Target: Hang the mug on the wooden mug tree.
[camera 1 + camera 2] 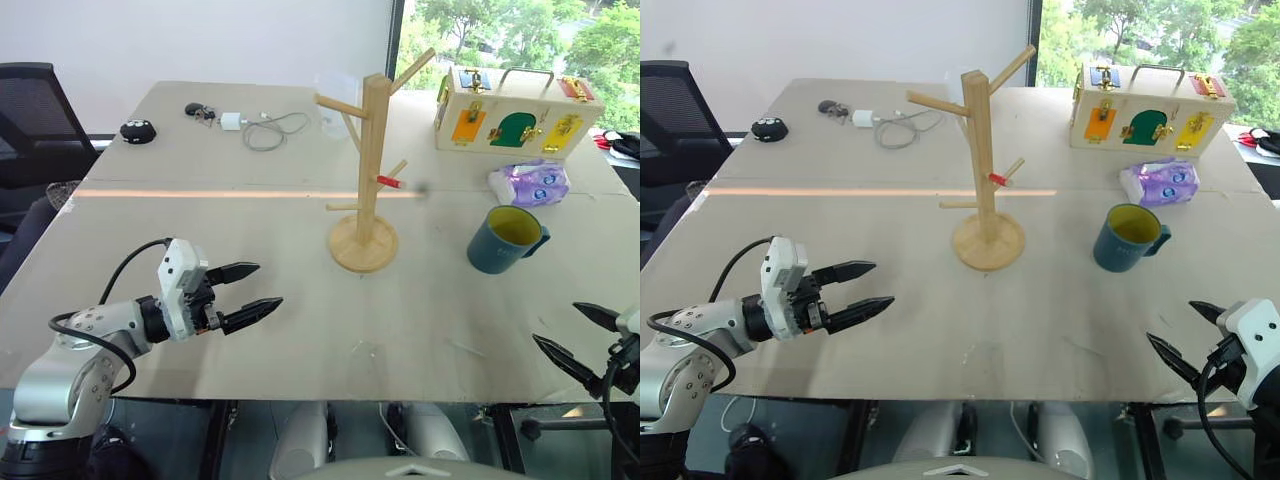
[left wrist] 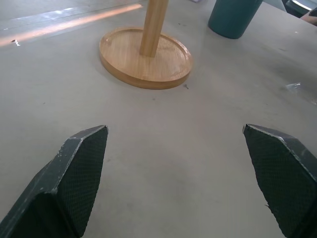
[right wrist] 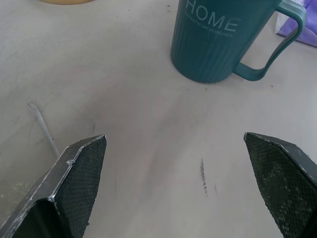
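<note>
The red-tipped peg [image 1: 391,182] will go through the mug's handle when I carry the mug by the handle's outer part, because the handle curves around a wide gap [image 3: 267,42].
The dark teal mug [image 1: 505,240] with a yellow-green inside stands upright on the table, right of centre, its handle turned to the right; the right wrist view shows it [image 3: 218,39] with "HOME" on its side. The wooden mug tree [image 1: 366,170] rises at the table's middle on a round base [image 2: 146,57], one peg red-tipped. My left gripper [image 1: 252,292] is open over the near left of the table, pointing toward the tree, empty. My right gripper [image 1: 572,332] is open at the near right edge, short of the mug, nothing between its fingers.
A pale wooden box [image 1: 518,110] with coloured latches stands at the far right, a purple packet [image 1: 530,184] in front of it. A cable with a charger [image 1: 262,127] and small dark objects [image 1: 138,131] lie at the far left. A black chair [image 1: 35,120] stands beside the table's left.
</note>
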Action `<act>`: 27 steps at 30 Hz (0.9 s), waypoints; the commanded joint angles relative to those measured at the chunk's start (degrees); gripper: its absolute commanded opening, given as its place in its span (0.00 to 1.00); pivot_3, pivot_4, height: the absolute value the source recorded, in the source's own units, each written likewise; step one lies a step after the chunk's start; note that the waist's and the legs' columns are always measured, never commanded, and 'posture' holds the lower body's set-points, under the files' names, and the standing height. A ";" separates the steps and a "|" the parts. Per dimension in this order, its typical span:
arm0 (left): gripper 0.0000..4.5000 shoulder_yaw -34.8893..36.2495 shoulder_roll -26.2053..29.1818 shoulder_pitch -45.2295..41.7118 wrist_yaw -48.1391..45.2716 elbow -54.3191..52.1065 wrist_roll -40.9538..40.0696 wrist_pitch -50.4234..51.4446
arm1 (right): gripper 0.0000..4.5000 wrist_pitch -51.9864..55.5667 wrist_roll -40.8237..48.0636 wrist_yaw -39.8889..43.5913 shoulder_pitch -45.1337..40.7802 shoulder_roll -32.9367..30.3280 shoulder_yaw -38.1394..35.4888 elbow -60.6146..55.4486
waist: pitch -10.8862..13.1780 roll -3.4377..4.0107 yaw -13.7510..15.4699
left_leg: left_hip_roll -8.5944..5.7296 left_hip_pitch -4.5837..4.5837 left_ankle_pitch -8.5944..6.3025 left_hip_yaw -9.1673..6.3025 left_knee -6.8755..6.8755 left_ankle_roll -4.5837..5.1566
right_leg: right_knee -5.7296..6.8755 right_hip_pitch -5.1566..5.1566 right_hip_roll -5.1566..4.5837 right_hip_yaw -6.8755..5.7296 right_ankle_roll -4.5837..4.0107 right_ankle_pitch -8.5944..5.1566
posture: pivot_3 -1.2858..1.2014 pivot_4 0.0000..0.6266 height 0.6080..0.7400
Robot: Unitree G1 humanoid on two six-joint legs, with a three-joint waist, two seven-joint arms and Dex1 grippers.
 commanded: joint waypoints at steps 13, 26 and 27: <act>1.00 -8.53 -0.62 -12.04 -6.80 -12.77 -10.94 2.09 | 1.00 9.37 -10.95 -23.07 -29.07 3.51 9.68 13.75 | 0.07 0.01 -0.08 | -0.08 -0.02 0.02 0.03 0.09 0.02 | 0.05 0.01 0.34 -0.09 -0.02 0.02 | 0.52 0.24 1.00; 1.00 -7.64 -1.56 -8.26 -3.99 -15.34 -10.79 0.53 | 0.71 4.77 -11.28 -21.96 -36.56 5.69 13.48 23.02 | 0.10 0.06 -0.17 | -0.06 0.04 0.02 0.07 0.08 0.03 | 0.07 0.02 0.58 0.20 0.01 0.02 | 0.52 0.24 1.00; 1.00 -7.51 -1.54 -7.90 -3.88 -15.48 -10.75 0.34 | 0.61 4.58 -11.28 -21.79 -36.85 5.64 13.66 23.32 | 0.10 0.06 -0.17 | -0.06 0.05 0.02 0.08 0.08 0.03 | 0.07 0.02 0.58 0.21 0.01 0.02 | 0.52 0.24 1.00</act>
